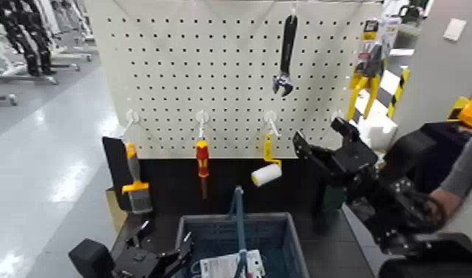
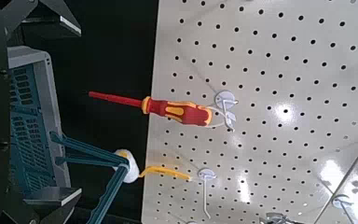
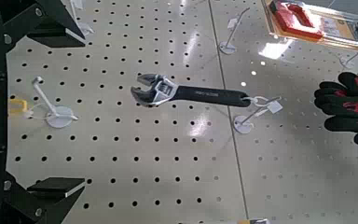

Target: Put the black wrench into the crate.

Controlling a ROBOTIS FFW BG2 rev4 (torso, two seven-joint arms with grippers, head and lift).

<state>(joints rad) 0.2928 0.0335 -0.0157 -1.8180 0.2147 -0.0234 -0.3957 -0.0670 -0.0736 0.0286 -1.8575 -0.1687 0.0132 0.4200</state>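
Note:
I expect the black wrench (image 1: pixel 285 55) to bring its loop along when I carry it away, because it hangs by a white loop (image 3: pixel 257 101) over the hook.
The black wrench (image 1: pixel 285 55) hangs head-down from a hook high on the white pegboard, right of centre. It also shows in the right wrist view (image 3: pixel 200 93), hanging from its hook beyond the spread fingers. My right gripper (image 1: pixel 324 137) is raised in front of the board, below and right of the wrench, open and empty, apart from it. The crate (image 1: pixel 283 236) stands low in front of me with its blue bar handle (image 1: pixel 239 222) upright; it also shows in the left wrist view (image 2: pixel 28 121). My left gripper (image 1: pixel 154 259) rests low beside the crate's left side, open and empty.
An orange-handled brush (image 1: pixel 134 185), a red-yellow screwdriver (image 1: pixel 202 163) and a yellow-handled paint roller (image 1: pixel 267 168) hang in the lower row. Red-black gloves (image 3: pixel 350 107) hang beyond the wrench handle. Yellow tools (image 1: pixel 366 81) hang at the board's right. A person's arm (image 1: pixel 461 177) is at the right.

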